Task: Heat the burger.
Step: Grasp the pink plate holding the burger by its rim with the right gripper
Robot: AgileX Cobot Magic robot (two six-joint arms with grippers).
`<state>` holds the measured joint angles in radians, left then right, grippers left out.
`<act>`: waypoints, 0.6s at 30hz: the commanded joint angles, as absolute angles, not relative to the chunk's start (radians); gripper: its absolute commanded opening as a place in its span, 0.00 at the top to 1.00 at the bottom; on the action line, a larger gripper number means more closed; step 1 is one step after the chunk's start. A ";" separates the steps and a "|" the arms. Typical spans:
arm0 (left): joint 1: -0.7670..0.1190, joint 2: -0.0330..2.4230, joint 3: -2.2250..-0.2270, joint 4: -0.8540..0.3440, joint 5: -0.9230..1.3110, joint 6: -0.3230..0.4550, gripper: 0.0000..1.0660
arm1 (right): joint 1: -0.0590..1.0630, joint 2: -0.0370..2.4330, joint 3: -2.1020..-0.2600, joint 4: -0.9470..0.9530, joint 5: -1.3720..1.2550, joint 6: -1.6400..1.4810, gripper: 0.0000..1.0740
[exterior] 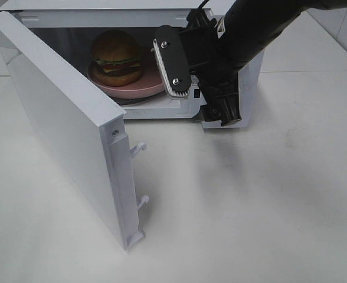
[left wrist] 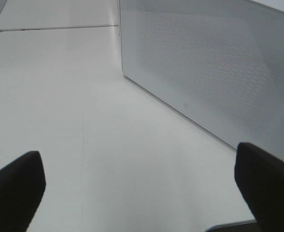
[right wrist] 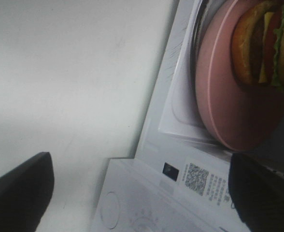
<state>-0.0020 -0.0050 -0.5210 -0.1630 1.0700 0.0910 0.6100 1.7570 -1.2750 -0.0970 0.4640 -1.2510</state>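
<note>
The pink plate's free front rim [right wrist: 207,99] is not yet between my open fingers, so my right gripper should keep going toward the burger and then close on that rim [exterior: 125,93].
The burger [exterior: 117,54] sits on a round pink plate [exterior: 144,88] inside the open white microwave [exterior: 102,5]. My right gripper [exterior: 200,88] is at the right side of the microwave's mouth, open and empty, just in front of the plate. In the right wrist view the right gripper [right wrist: 142,193] has its fingertips [right wrist: 19,188] wide apart, with the plate [right wrist: 219,106] and burger [right wrist: 262,43] beyond them. The left gripper [left wrist: 139,193] shows only in the left wrist view, open and empty above the table, facing the door's outer face [left wrist: 205,72].
The microwave door [exterior: 61,124] stands swung out to the left over the white table [exterior: 250,206], with latch hooks [exterior: 139,147] on its free edge. The microwave's control panel [right wrist: 132,208] lies behind the right gripper.
</note>
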 commanded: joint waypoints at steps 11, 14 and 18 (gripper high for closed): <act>0.001 -0.011 -0.517 -0.165 1.067 0.088 0.05 | 0.665 1.911 -1.390 -0.129 0.336 -1.157 0.14; 0.001 -0.011 -0.517 -0.165 1.067 0.088 0.05 | 0.666 1.924 -1.402 -0.129 0.336 -1.156 0.14; 0.001 -0.011 -0.517 -0.165 1.067 0.088 0.05 | 0.666 1.981 -1.462 -0.129 0.338 -1.146 0.15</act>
<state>-0.0020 -0.0050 -0.5210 -0.1630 1.0700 0.0910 0.6630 1.9530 -1.4280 -0.1280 0.3370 -1.1690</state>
